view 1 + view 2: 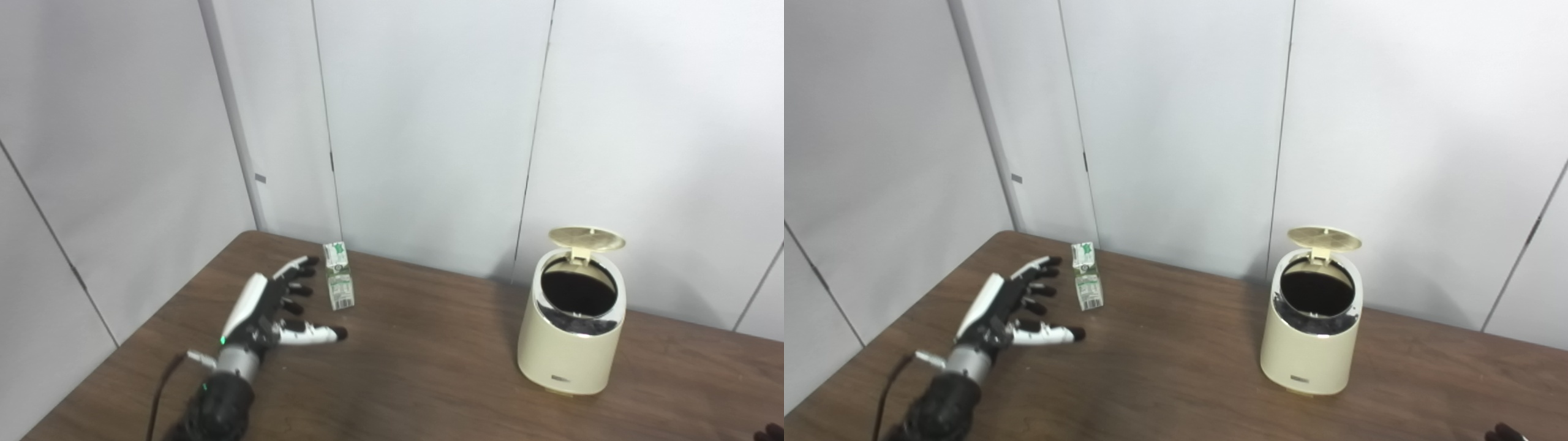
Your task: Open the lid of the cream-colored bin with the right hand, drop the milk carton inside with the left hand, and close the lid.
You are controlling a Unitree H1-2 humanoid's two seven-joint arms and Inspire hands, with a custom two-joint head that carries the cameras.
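The milk carton (339,276) will go down below the bin's rim when the robot drops it inside, because the milk carton is narrower than the bin's dark opening (579,293).
A small green-and-white milk carton (339,275) stands upright near the table's back left. My left hand (278,309) hovers just left of the carton, open, fingers spread toward it, thumb stretched out in front; it holds nothing. The cream-colored bin (572,334) stands at the right of the table with its round lid (587,239) tipped up and back, showing the dark inside. Of my right hand (1503,433) only a dark tip shows at the bottom right corner, far from the bin.
The brown wooden table (416,367) runs to grey wall panels (429,122) right behind the carton and bin. Its left edge slants close to my left forearm (214,410). A dark cable (160,392) trails off the left wrist.
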